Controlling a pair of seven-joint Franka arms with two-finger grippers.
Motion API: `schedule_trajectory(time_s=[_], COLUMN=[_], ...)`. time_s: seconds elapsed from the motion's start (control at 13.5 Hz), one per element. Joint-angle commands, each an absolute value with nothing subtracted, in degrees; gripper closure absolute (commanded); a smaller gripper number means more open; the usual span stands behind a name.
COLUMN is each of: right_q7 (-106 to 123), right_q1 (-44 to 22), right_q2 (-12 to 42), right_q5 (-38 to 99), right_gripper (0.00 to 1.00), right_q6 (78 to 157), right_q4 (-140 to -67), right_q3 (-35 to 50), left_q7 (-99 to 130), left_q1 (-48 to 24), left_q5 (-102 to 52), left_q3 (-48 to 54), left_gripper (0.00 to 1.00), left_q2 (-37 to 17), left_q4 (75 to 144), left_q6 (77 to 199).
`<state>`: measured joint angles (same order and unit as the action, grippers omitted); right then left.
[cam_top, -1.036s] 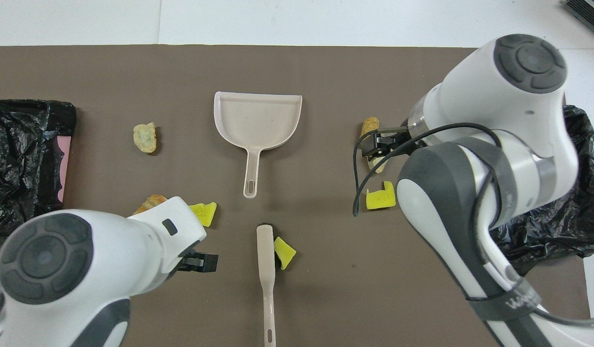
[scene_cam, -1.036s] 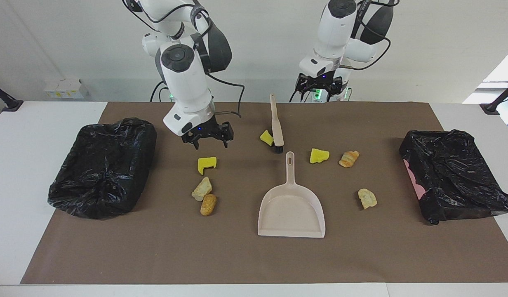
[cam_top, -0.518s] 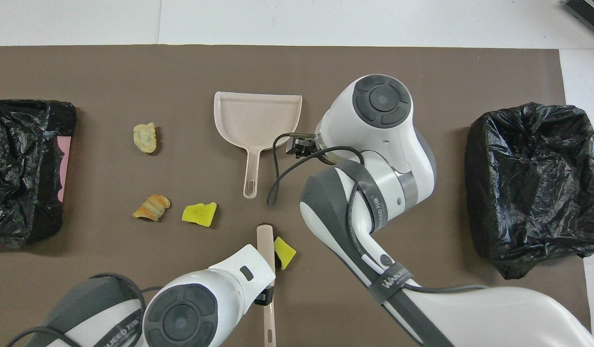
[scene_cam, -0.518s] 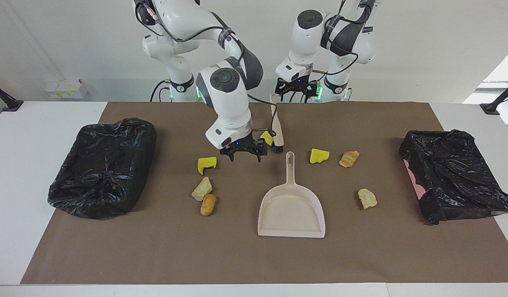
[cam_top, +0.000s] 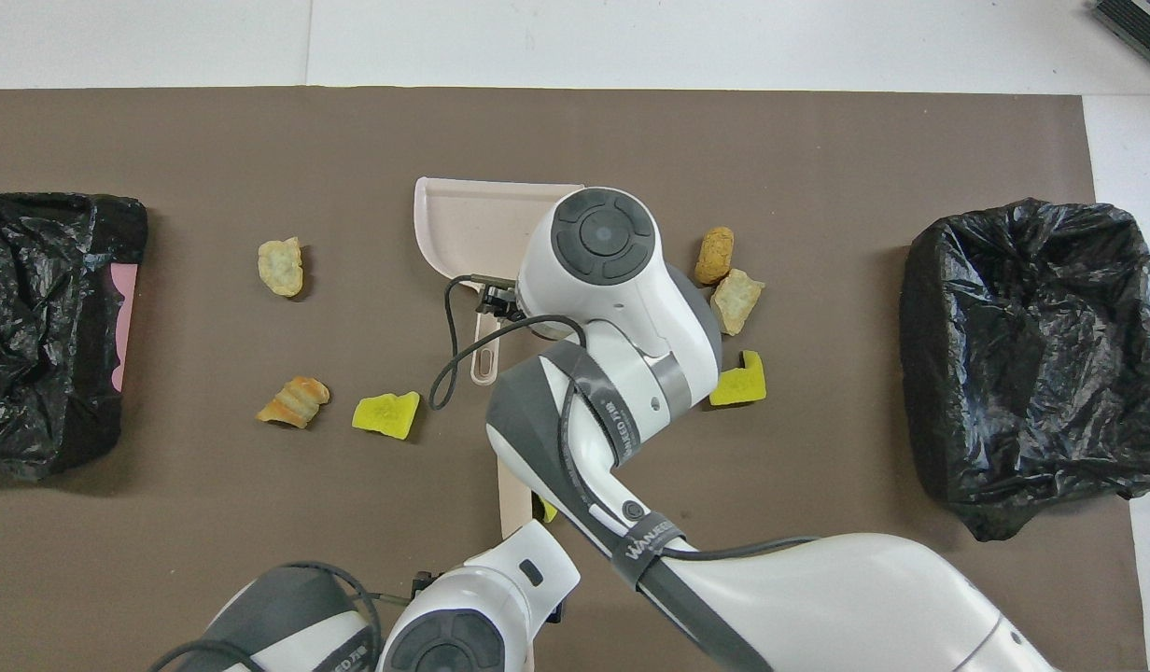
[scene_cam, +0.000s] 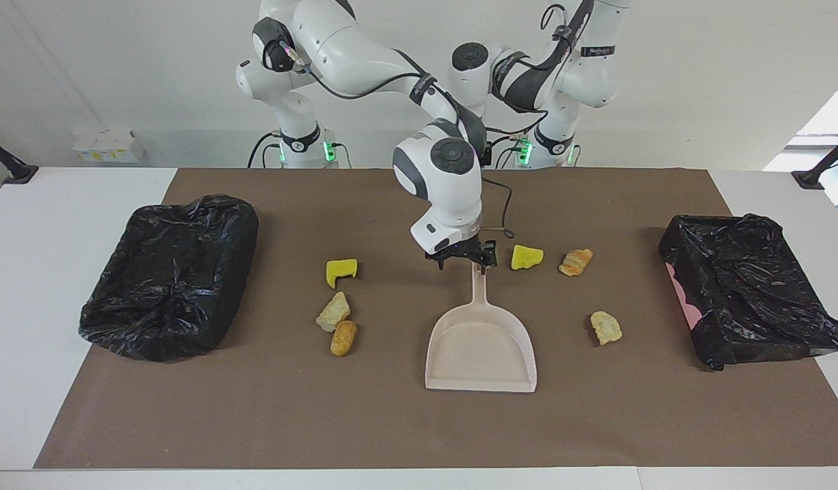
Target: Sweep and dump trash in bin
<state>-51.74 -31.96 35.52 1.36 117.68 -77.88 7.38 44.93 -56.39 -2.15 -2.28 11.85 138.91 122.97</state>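
Observation:
The dustpan's open edge [scene_cam: 481, 386] points away from the croissant-like piece, so my right gripper needs to grab the dustpan's handle [scene_cam: 479, 287] and turn that edge to the piece before sweeping.
The beige dustpan [scene_cam: 480, 347] [cam_top: 463, 224] lies mid-mat with its handle pointing toward the robots. My right gripper [scene_cam: 463, 260] hangs open, low over the handle's end. The brush [cam_top: 511, 490] lies nearer the robots, mostly covered by both arms. My left gripper [cam_top: 500, 597] is open over its handle and hidden in the facing view. Trash lies scattered: a yellow chunk [scene_cam: 341, 271], a tan lump [scene_cam: 333, 311] and a golden-brown lump [scene_cam: 343, 337] toward the right arm's end; a yellow chunk [scene_cam: 526, 256], a croissant-like piece [scene_cam: 575, 262] and a beige lump [scene_cam: 606, 327] toward the left arm's end.
A black bag-lined bin [scene_cam: 171, 275] stands at the right arm's end of the brown mat. Another bin [scene_cam: 749, 289] stands at the left arm's end. A further yellow chunk [cam_top: 544, 511] peeks out beside the brush.
My right arm swung from over the yellow chunk at its own end across to the dustpan handle. My left arm moved over the brush handle. Nothing on the mat has shifted.

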Motion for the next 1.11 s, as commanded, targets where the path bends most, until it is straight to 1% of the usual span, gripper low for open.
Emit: schedule_trajectory(time_s=[0.0, 0.07, 0.15, 0.22, 0.3, 0.44, 0.52, 0.67, 0.81, 0.89, 1.04], right_q7=[-54.1, -54.2, -54.2, -54.2, -54.1, -54.1, -54.1, -54.1, -54.1, -54.0, -54.0], right_q1=[-33.1, -33.2, -33.9, -34.4, -34.3, -34.3, -34.4, -34.4, -34.4, -34.4, -34.4], right_q2=[39.0, 39.1, 39.2, 39.2, 39.2, 39.3, 39.5, 39.9, 40.0, 40.1, 40.3], right_q5=[-0.5, -0.6, -0.7, -1.8, -3.2, -3.4, -3.5, -5.7, -5.8, -6.0, -6.0], right_gripper=[0.00, 0.00, 0.05, 0.13, 0.18, 0.23, 0.30, 0.44, 0.48, 0.52, 0.64], right_q6=[117.3, 117.4, 117.3, 117.1, 117.0, 117.5, 117.5, 117.4, 117.6, 117.7, 118.3], right_q4=[-73.5, -73.6, -73.7, -73.7, -73.7, -73.7, -73.7, -73.5, -73.4, -73.4, -73.3], right_q3=[7.2, 7.2, 7.2, 7.1, 7.3, 7.3, 7.1, 7.3, 7.3, 7.3, 7.2], left_q7=[47.1, 46.8, 46.5, 46.2, 46.1, 45.9, 45.9, 45.9, 45.9, 45.9, 45.8], left_q1=[-58.2, -58.3, -58.5, -58.6, -58.6, -58.7, -59.8, -60.1, -60.1, -60.1, -60.1], left_q5=[-2.9, -3.0, -3.0, -3.2, -4.3, -6.8, -7.6, -8.7, -8.7, -9.2, -10.2], left_q3=[-3.2, -3.1, -3.1, -3.1, -3.1, -3.1, -3.1, -3.1, -3.1, -3.1, -3.1], left_gripper=[0.18, 0.20, 0.23, 0.26, 0.31, 0.43, 0.44, 0.50, 0.55, 0.55, 0.55], left_q2=[10.4, 10.8, 11.3, 11.6, 11.9, 11.9, 12.0, 12.0, 12.0, 12.0, 12.0], left_q4=[140.8, 141.6, 142.6, 143.2, 143.5, 143.6, 143.9, 143.9, 143.9, 144.0, 144.0], left_q6=[126.7, 126.7, 126.7, 126.7, 126.7, 126.7, 126.7, 126.6, 126.0, 125.9, 125.9])
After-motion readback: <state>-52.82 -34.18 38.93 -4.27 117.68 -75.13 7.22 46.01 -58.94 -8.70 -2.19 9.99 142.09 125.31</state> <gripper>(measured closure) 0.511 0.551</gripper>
